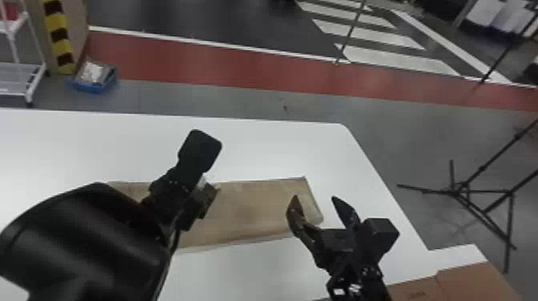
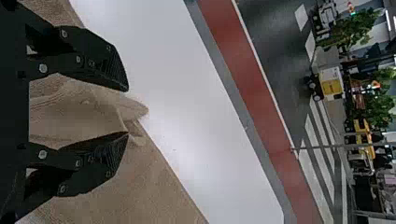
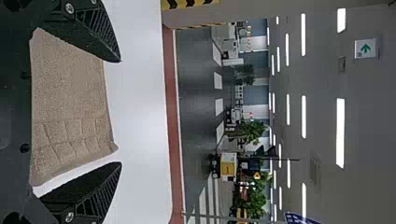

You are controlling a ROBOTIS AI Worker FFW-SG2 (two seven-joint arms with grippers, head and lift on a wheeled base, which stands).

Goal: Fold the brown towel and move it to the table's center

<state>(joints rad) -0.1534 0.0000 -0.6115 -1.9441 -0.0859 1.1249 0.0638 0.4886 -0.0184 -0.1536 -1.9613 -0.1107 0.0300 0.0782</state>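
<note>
The brown towel's long strip (image 1: 249,211) is limp and lies flat, so its end (image 1: 301,197) will fold over and the rest will stay in place when the robot lifts that end.
The brown towel (image 1: 256,208) lies as a long flat strip on the white table (image 1: 280,148), running left to right. My left gripper (image 1: 206,186) is over the towel's left part. In the left wrist view the left gripper (image 2: 128,112) is open, with a raised crease of the towel (image 2: 79,112) between its fingers; no grip on it shows. At the towel's right end, my right gripper (image 1: 314,198) is open, one finger over the towel's edge and the other over bare table. The right wrist view has the towel (image 3: 70,88) beyond the open right gripper (image 3: 120,112).
A brown cardboard box (image 1: 448,280) is at the table's near right corner. Black stand legs (image 1: 460,190) are on the floor to the right. Past the far edge, a blue bin (image 1: 95,78) and a white rack (image 1: 24,76) stand on the floor at the left.
</note>
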